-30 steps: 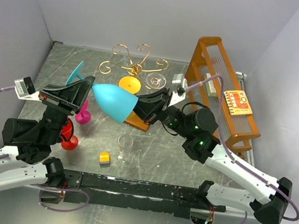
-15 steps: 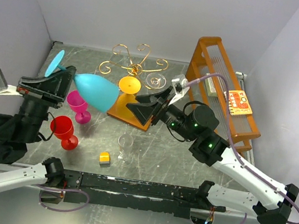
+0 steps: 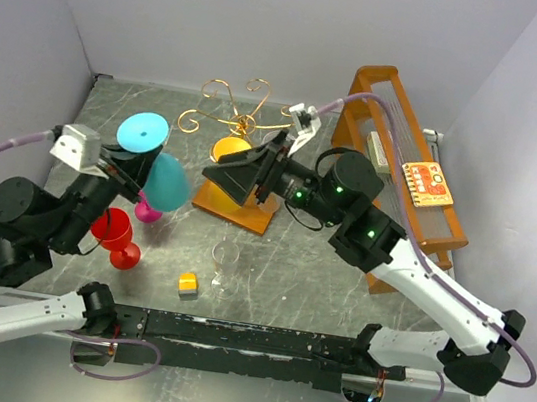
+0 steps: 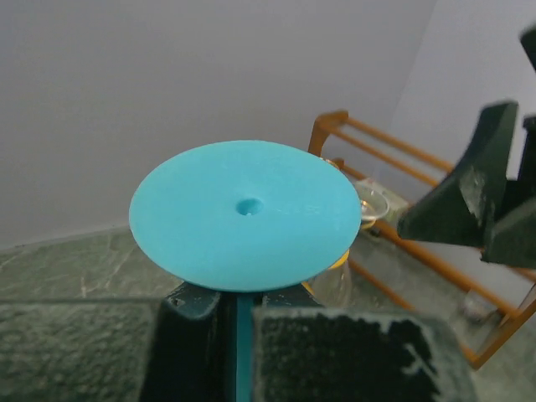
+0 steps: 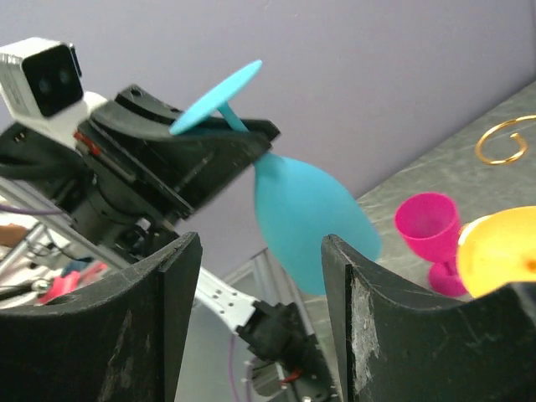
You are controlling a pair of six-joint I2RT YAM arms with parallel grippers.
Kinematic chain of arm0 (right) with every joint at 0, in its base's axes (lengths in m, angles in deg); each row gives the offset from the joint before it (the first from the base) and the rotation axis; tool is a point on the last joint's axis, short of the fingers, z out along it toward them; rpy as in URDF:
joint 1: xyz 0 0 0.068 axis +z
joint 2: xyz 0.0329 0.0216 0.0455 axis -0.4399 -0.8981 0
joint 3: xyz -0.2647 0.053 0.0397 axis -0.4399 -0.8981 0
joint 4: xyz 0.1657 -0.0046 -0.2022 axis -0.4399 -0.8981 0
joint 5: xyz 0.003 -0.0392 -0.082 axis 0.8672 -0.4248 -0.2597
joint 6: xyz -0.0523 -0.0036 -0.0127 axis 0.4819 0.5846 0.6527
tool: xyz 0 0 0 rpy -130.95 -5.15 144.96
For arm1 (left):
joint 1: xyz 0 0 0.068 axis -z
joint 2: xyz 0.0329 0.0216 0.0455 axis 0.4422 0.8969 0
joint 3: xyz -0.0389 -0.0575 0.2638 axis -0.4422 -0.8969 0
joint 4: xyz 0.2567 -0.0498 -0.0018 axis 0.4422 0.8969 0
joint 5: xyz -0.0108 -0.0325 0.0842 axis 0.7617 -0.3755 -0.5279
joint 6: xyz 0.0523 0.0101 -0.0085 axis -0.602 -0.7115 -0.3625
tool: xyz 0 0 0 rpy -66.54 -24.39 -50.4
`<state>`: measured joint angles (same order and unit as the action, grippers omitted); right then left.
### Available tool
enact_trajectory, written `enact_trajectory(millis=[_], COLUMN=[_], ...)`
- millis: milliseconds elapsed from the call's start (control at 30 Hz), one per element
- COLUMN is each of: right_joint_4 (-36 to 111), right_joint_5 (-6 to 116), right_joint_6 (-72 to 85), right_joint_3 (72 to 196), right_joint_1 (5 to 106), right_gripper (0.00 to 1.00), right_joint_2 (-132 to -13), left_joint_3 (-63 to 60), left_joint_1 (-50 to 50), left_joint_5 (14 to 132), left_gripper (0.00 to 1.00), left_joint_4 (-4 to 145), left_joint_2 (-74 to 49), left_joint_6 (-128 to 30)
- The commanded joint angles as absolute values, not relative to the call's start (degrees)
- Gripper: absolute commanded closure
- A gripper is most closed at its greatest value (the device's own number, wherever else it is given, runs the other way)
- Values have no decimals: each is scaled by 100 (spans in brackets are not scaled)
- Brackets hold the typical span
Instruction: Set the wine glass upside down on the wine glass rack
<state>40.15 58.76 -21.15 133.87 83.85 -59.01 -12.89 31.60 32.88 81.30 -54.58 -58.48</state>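
Note:
My right gripper should hold the wine glass's foot while my left gripper takes a new grip on the wine glass's edge, because my left gripper is blocking the wine glass's stem from the rack.
A teal wine glass hangs upside down above the table's left side, foot up and bowl down. My left gripper is shut on its thin stem. In the left wrist view the round foot fills the middle above the jaws. My right gripper stands open just right of the bowl, apart from it. The right wrist view looks between its fingers at the bowl. The wine glass rack, a gold wire tree on a wooden base, stands behind the right gripper. A yellow glass sits at the rack.
A magenta glass and a red glass stand under the left arm. A clear glass and a small yellow cube lie nearer the front. The tall orange slatted frame stands at the right.
The left gripper has turned the teal glass from lying sideways to foot up, bowl down, and drawn it left. The right gripper has opened and lifted off toward the left.

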Motion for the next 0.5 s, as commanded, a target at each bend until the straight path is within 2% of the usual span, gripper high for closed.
enact_trajectory(millis=[0, 267, 467], right_joint_4=[4303, 4574, 4668], right_joint_5=[6305, 6426, 6608], right_joint_6=[-3215, -4423, -5615], right_joint_3=[13749, 13978, 14021], right_joint_1=[8401, 8353, 8084], right_gripper=[41, 41, 53], right_joint_2=[-6286, -6738, -7028], left_joint_3=[-1258, -1242, -1572], left_joint_1=[3133, 3133, 3133], left_joint_5=[3864, 3818, 4063], left_gripper=[93, 93, 93], left_joint_4=[8578, 8804, 8477], left_joint_2=[-5369, -5295, -5504], left_joint_6=[-6552, -6750, -6859])
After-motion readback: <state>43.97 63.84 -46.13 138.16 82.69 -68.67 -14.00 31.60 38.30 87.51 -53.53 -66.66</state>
